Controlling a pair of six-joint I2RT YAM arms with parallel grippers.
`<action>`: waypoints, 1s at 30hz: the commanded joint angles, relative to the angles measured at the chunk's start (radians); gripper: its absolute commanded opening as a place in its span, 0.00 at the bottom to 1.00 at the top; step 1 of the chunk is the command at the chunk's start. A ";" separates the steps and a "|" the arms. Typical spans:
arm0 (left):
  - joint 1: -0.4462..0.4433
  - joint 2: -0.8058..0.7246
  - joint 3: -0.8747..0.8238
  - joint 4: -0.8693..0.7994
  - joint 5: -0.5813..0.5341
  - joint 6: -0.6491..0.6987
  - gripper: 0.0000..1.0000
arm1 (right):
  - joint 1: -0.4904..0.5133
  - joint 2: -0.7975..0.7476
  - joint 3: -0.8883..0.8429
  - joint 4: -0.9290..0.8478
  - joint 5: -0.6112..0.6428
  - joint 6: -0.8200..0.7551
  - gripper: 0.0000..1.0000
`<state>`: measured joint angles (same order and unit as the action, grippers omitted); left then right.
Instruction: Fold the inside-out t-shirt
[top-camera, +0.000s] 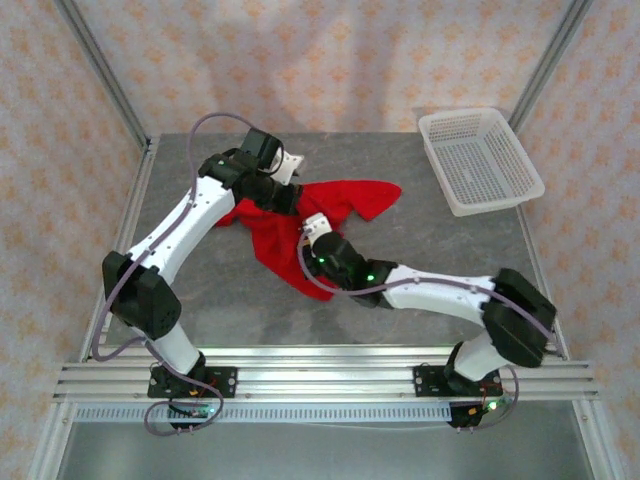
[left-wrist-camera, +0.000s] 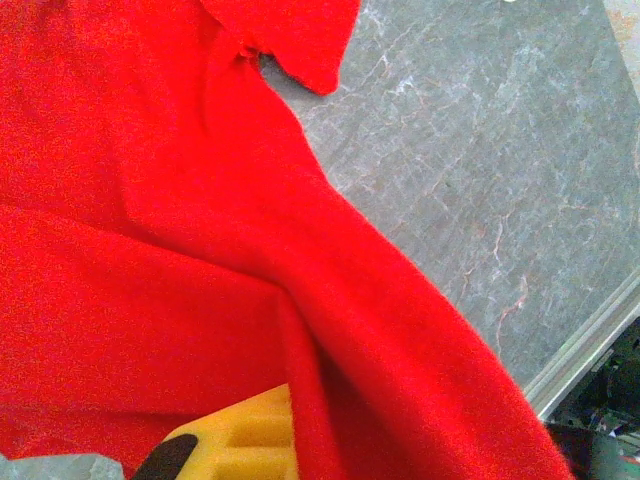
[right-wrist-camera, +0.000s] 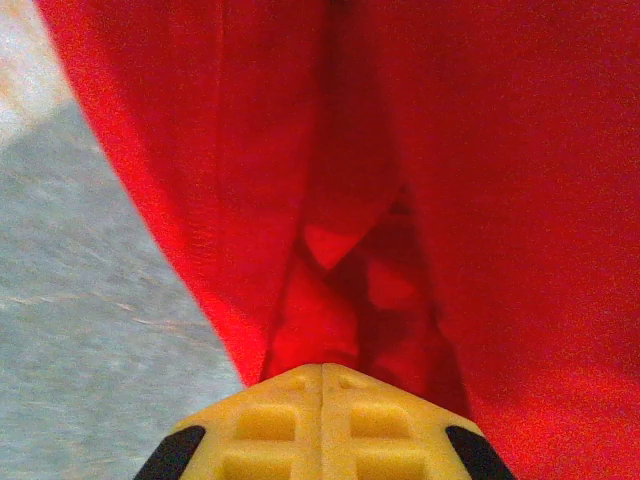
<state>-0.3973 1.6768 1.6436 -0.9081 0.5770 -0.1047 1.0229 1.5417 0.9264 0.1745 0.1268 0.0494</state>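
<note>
The t-shirt is inside out and its opening (right-wrist-camera: 362, 250) is wide open, so next my right gripper goes inside and pulls the cloth (top-camera: 310, 196) near my left gripper through before folding.
The inside-out t-shirt (top-camera: 360, 198) lies bunched in a crooked heap on the grey table, mid-back. My left gripper (top-camera: 287, 192) sits at its upper left part. In the left wrist view the red fabric (left-wrist-camera: 150, 200) drapes over the left gripper (left-wrist-camera: 295, 420), with one yellow finger (left-wrist-camera: 240, 435) showing and the other buried under cloth; it is shut on the shirt. My right gripper (top-camera: 316, 225) is at the heap's middle. Its yellow fingers meet at the right gripper's tip (right-wrist-camera: 322, 370), with creases of the shirt (right-wrist-camera: 500, 200) running into it.
A white mesh basket (top-camera: 436, 162) stands at the back right corner. Bare grey table (top-camera: 420, 270) stretches in front of and to the right of the shirt. The table's metal edge (left-wrist-camera: 590, 340) runs close by. Aluminium rails (top-camera: 320, 375) cross the near side.
</note>
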 joint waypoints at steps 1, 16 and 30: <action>0.001 0.004 0.039 -0.082 0.025 0.004 0.00 | -0.002 0.110 0.090 0.130 0.146 -0.127 0.00; -0.005 -0.050 0.075 -0.020 0.257 -0.172 0.00 | -0.152 0.318 0.202 0.191 0.294 -0.171 0.00; -0.035 -0.013 0.172 -0.055 0.272 -0.198 0.00 | -0.272 0.356 0.340 0.145 -0.051 0.126 0.00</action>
<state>-0.4191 1.6787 1.8233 -0.9302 0.7906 -0.2893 0.8768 1.9099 1.2308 0.3473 0.2207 -0.0116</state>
